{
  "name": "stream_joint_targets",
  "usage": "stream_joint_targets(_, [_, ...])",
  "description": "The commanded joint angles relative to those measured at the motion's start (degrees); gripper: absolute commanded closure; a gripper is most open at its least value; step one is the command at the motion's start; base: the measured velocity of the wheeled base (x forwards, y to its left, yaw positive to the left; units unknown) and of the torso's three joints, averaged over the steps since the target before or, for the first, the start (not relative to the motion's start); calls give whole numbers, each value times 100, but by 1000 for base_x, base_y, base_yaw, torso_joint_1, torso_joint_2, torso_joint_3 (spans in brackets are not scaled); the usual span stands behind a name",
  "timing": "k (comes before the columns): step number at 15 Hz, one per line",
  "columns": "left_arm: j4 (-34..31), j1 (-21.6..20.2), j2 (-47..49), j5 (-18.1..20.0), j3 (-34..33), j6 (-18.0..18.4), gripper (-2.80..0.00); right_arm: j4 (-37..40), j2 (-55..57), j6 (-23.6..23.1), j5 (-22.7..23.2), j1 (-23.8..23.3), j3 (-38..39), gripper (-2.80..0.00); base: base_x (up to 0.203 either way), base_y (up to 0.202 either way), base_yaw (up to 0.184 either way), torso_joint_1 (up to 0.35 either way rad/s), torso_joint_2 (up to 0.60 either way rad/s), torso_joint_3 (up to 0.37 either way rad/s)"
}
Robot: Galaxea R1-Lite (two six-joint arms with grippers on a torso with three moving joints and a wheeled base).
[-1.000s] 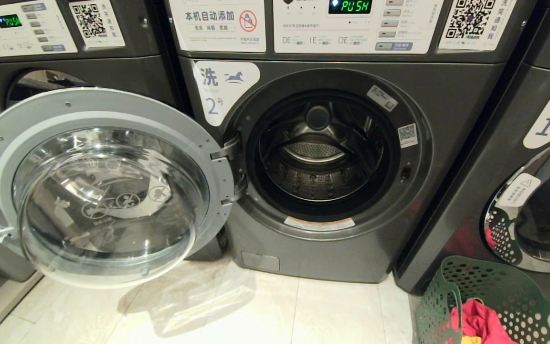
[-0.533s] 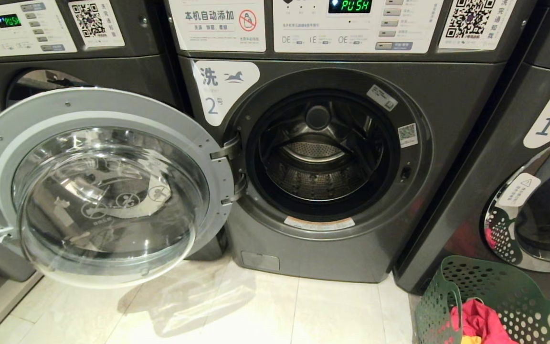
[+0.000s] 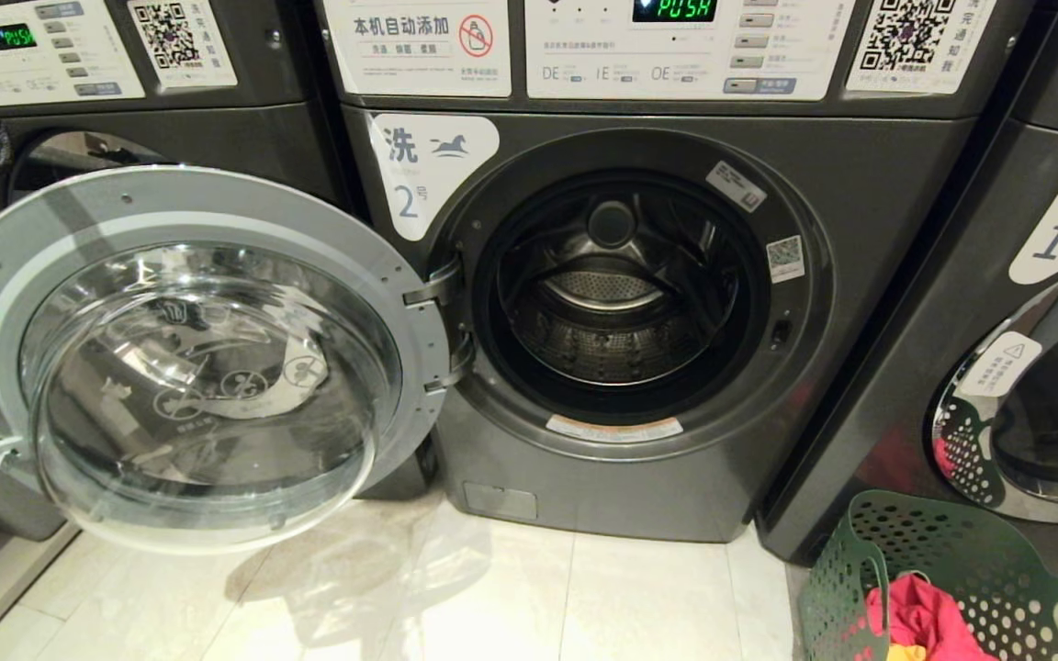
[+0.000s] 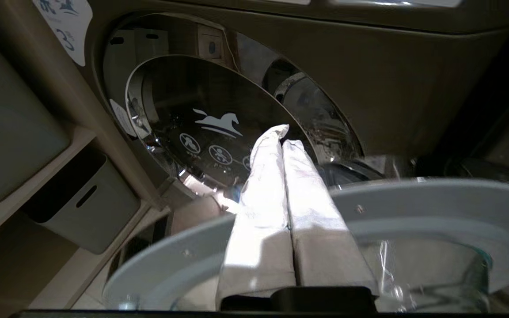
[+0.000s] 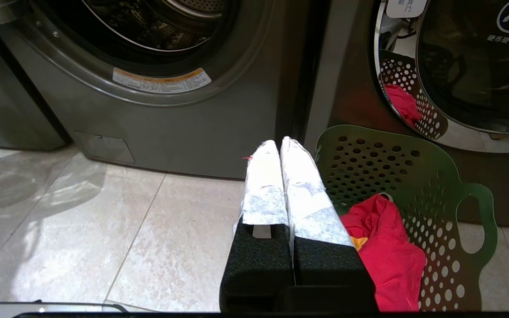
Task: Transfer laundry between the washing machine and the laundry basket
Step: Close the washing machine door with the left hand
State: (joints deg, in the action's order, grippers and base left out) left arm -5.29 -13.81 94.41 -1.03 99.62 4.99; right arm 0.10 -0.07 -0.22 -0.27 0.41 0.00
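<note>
The drum (image 3: 611, 303) is empty and the door is wide open, so the robot's left gripper should reach around behind the door's rim (image 3: 62, 189), swing back and push the door closed.
The washing machine (image 3: 860, 184) labelled 2 stands in the middle with its round glass door (image 3: 198, 358) swung wide open to the left. Its drum (image 3: 612, 303) shows bare metal. The green laundry basket (image 3: 979, 551) sits on the floor at the lower right, holding red-pink laundry (image 3: 919, 620) with a bit of orange-yellow cloth (image 5: 359, 242) under it. My left gripper (image 4: 283, 134) is shut and empty, raised over the open door's rim. My right gripper (image 5: 279, 145) is shut and empty, low over the floor beside the basket (image 5: 382, 163).
Machine 3 (image 3: 171, 138) stands on the left behind the open door, machine 1 (image 3: 997, 275) on the right behind the basket. Pale floor tiles (image 3: 584, 597) lie in front. A shelf with grey bins (image 4: 86, 207) is left of machine 3.
A dark part of my left arm has come up into the head view's top left edge. Door, basket and laundry have kept their places.
</note>
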Motion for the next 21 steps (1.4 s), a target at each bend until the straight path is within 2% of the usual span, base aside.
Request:
stream_joint_targets(1, [-165,-330,1087,545,858,9,0,-1,7,-4,0,2,0,0,0,0,0,0,0,0])
stream_joint_targets(2, [-200,-455,1218,952,900,7,0,-1,7,-4,0,2,0,0,0,0,0,0,0,0])
stream_joint_targets(4, [-47,-679,1490,1343,919,-34,0,-1,7,-4,0,2,0,0,0,0,0,0,0,0])
stream_joint_targets(6, [347,-701,1644,1644,919,-480,0,-1,2,-4,0,2,0,0,0,0,0,0,0,0])
stream_joint_targets(7, [472,-702,1702,1711,919,-548,0,-1,7,-4,0,2,0,0,0,0,0,0,0,0])
stream_joint_targets(11, [283,-626,1607,1778,910,-563,0,-1,7,-4,0,2,0,0,0,0,0,0,0,0])
stream_joint_targets(16, [-1122,-452,1029,2159,910,-574,0,-1,6,-22,0,2,-2,0,0,0,0,0,0,0])
stream_joint_targets(21, [-2309,-89,351,2356,909,-595,0,-1,5,-22,0,2,0,0,0,0,0,0,0,0])
